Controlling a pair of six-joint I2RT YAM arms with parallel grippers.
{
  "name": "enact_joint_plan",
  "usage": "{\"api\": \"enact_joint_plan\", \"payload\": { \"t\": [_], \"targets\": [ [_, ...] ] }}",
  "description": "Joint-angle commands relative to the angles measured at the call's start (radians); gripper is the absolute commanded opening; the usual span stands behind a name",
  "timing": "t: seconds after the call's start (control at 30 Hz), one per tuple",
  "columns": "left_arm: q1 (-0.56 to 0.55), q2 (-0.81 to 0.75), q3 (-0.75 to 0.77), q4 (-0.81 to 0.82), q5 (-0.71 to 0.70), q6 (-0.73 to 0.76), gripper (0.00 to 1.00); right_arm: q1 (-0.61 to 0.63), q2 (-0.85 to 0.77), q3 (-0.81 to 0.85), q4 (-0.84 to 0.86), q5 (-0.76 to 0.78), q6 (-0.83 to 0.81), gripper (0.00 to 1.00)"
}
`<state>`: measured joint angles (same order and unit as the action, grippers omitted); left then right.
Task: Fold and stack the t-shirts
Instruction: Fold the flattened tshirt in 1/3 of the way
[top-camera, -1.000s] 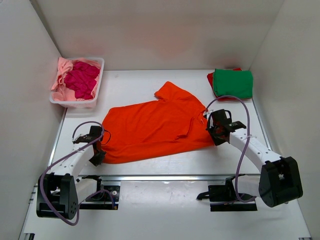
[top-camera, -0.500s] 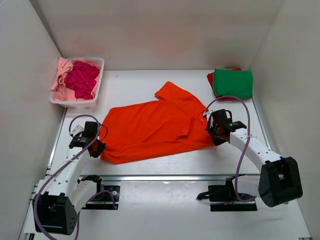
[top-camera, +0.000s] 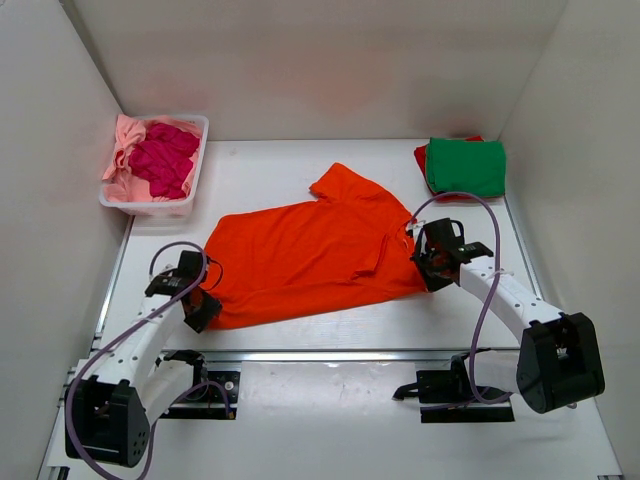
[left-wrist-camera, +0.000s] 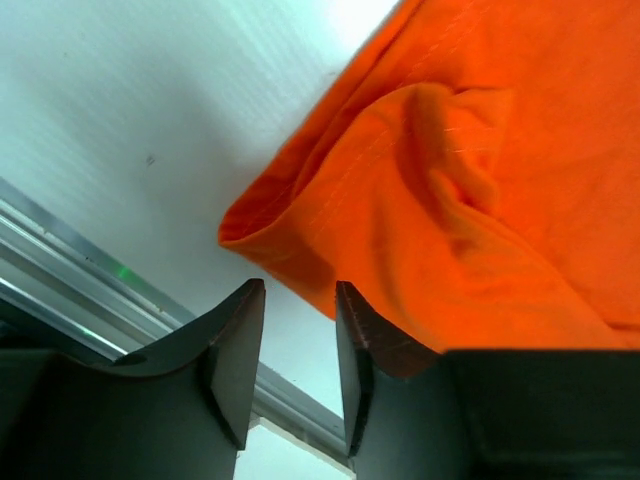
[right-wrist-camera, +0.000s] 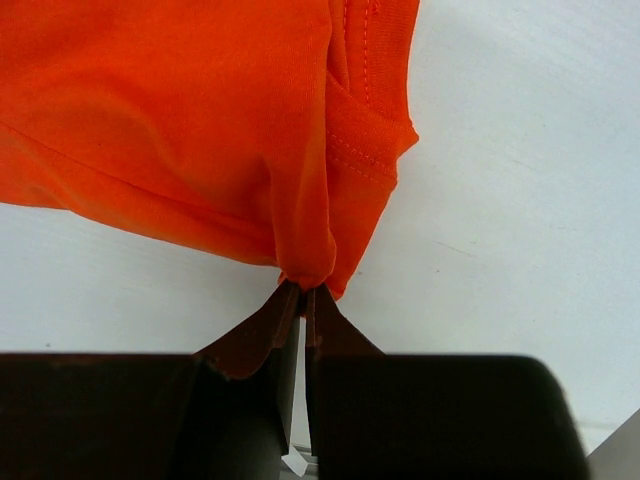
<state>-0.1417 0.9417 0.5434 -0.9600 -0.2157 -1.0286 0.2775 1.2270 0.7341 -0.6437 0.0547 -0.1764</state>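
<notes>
Next, my left gripper moves its open fingers over the corner's near edge (left-wrist-camera: 292, 282) before closing, as the orange t-shirt's folded corner (left-wrist-camera: 250, 232) lies just beyond them.
The orange t-shirt (top-camera: 305, 255) lies spread across the middle of the table. My right gripper (top-camera: 432, 262) is shut on the shirt's right edge; in the right wrist view the cloth (right-wrist-camera: 310, 250) bunches into the closed tips of that gripper (right-wrist-camera: 304, 290). My left gripper (top-camera: 196, 305) is at the shirt's lower left corner. In the left wrist view it (left-wrist-camera: 298, 300) is open, with the folded corner (left-wrist-camera: 300, 250) just beyond the tips and not between them. A folded green t-shirt (top-camera: 466, 166) lies on a red one (top-camera: 420, 158) at the back right.
A white basket (top-camera: 192, 190) at the back left holds magenta (top-camera: 162, 160) and light pink (top-camera: 122, 150) shirts. A metal rail (top-camera: 330, 354) runs along the table's near edge. White walls close in both sides and the back.
My left gripper swung out to the left of the shirt's corner, then came back in against it, now slightly higher. The right gripper and the shirt have stayed put.
</notes>
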Motion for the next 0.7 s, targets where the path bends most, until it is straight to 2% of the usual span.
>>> {"api": "enact_joint_plan", "payload": {
  "t": [0.0, 0.17, 0.3, 0.33, 0.37, 0.43, 0.47, 0.67],
  "targets": [
    [-0.009, -0.003, -0.023, -0.045, 0.013, -0.005, 0.46, -0.012, -0.003, 0.024, 0.021, -0.016, 0.011, 0.02],
    [-0.036, 0.037, -0.045, -0.014, -0.017, 0.007, 0.58, -0.015, 0.006, 0.022, 0.024, -0.018, 0.017, 0.03],
    [-0.045, 0.089, -0.059, 0.023, -0.06, 0.019, 0.59, -0.015, 0.005, 0.021, 0.024, -0.032, 0.012, 0.02],
    [-0.042, 0.101, -0.062, 0.041, -0.068, 0.015, 0.56, -0.023, 0.006, 0.03, 0.021, -0.033, 0.014, 0.02],
    [-0.036, 0.115, -0.065, 0.056, -0.071, 0.019, 0.5, -0.02, 0.011, 0.031, 0.021, -0.047, 0.009, 0.01],
    [-0.032, 0.127, -0.069, 0.072, -0.077, 0.024, 0.24, -0.029, 0.011, 0.033, 0.018, -0.074, 0.006, 0.01],
    [-0.032, 0.137, -0.057, 0.079, -0.086, 0.027, 0.0, -0.037, 0.009, 0.03, 0.015, -0.082, 0.006, 0.01],
    [0.048, 0.157, 0.021, 0.063, -0.148, 0.142, 0.0, -0.081, 0.002, 0.022, -0.001, -0.056, -0.024, 0.0]
  ]
}}
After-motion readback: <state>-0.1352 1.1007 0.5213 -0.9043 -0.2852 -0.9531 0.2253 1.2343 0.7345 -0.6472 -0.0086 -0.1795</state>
